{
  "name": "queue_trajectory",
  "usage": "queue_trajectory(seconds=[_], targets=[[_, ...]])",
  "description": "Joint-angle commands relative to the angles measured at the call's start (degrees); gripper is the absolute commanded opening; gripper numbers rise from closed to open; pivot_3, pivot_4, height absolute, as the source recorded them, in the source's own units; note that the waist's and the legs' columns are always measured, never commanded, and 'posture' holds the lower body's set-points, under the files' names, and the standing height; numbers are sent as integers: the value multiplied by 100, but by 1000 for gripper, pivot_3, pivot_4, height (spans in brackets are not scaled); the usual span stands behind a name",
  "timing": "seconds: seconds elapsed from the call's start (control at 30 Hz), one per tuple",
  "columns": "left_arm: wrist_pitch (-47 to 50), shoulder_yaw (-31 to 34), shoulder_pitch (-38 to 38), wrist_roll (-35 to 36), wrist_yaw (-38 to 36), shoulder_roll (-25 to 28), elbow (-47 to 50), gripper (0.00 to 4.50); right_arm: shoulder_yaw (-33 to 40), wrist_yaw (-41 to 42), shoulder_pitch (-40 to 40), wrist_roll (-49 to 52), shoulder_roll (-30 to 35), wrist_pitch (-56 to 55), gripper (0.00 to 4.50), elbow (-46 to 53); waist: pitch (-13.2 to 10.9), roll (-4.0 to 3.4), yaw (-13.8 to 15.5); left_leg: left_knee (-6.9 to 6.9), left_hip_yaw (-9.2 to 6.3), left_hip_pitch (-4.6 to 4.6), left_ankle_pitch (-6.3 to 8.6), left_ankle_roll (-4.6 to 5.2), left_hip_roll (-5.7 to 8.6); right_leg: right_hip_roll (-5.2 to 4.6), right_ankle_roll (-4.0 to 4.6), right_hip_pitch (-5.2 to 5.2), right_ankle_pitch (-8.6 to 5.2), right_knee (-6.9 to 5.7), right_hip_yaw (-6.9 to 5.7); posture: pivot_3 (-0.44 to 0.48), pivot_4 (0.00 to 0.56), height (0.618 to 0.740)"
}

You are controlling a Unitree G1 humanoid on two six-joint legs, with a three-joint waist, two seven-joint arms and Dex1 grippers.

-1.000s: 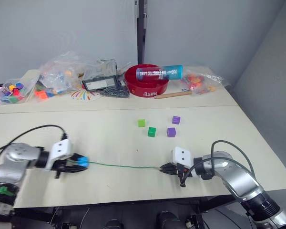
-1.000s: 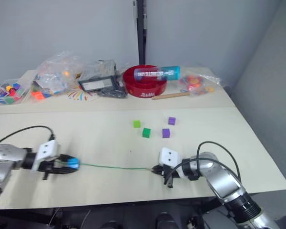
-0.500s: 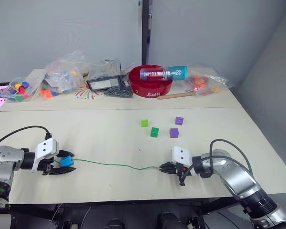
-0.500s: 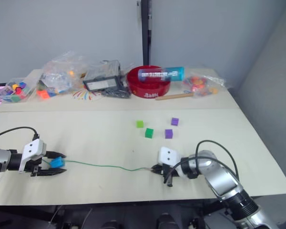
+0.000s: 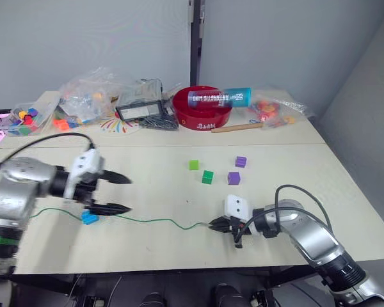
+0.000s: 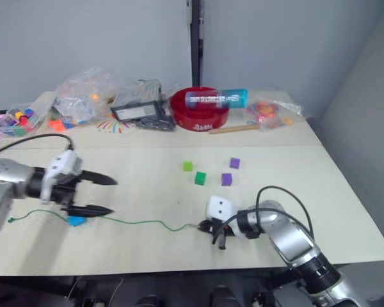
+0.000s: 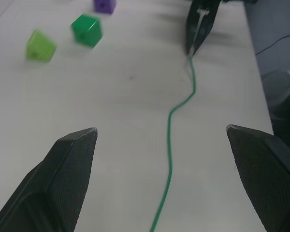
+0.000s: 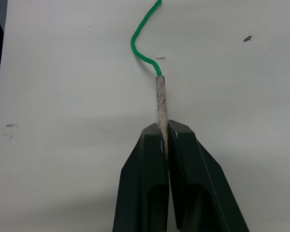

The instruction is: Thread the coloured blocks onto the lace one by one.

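The green lace (image 5: 155, 221) is lying in soft bends (image 5: 184, 228), so it will curl into a loose loop when I pull its pale stiff end back.
The green lace (image 5: 153, 221) lies across the near table. A bright blue block (image 5: 88, 218) sits on it, with lace coming out on both sides. My left gripper (image 5: 123, 194) hovers open just above and right of that block, holding nothing; the left wrist view shows its fingers (image 7: 72, 169) spread wide over the lace (image 7: 176, 111). My right gripper (image 8: 166, 128) is shut on the lace's pale stiff tip (image 8: 160, 96), low on the table (image 5: 219, 224). Beyond it lie a light green block (image 5: 193, 165), a dark green block (image 5: 207, 177) and two purple blocks (image 5: 240, 162) (image 5: 233, 178).
At the back stand a red bowl (image 5: 201, 118) with a blue-capped tube across it, a black device (image 5: 139, 112), a wooden stick (image 5: 233, 128) and plastic bags of toy pieces (image 5: 83, 96) (image 5: 272, 109). A black cable loops over my right arm (image 5: 301, 192).
My left gripper has opened, let go of the blue block and moved up and to the right. The block now rests on the table on the lace. The right gripper still holds the tip.
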State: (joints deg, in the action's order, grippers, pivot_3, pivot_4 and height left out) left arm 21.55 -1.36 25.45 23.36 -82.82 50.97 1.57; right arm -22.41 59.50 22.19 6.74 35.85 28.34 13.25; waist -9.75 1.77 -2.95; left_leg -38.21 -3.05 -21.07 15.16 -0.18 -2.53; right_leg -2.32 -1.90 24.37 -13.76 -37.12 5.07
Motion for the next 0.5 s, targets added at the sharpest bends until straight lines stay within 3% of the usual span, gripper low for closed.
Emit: queue_trajectory(seconds=[0.03, 0.23, 0.5], targets=[[-126, -446, -151, -274, 672, -601, 387, 4493, -198, -92, 127, -130, -112, 237, 0, 146, 0, 0, -22, 0, -1, 0, 0, 0, 0, 1, 1, 0, 1, 0, 0, 0, 150, 731], [-819, -1153, -104, -853, 1254, -1716, -38, 4493, -309, -147, 302, -217, -251, 366, 0, 139, 0, 1, -2, -3, -5, -2, 0, 0, 3, 1, 5, -1, 3, 2, 0, 0, 150, 731], [-1490, -1439, -138, -1133, 1155, -2019, -705, 4493, -303, -133, 303, -246, -239, 466, 0, 214, 0, 1, 9, -4, -5, -2, 0, 0, 3, 1, 5, -1, 3, 2, 0, 0, 150, 731]])
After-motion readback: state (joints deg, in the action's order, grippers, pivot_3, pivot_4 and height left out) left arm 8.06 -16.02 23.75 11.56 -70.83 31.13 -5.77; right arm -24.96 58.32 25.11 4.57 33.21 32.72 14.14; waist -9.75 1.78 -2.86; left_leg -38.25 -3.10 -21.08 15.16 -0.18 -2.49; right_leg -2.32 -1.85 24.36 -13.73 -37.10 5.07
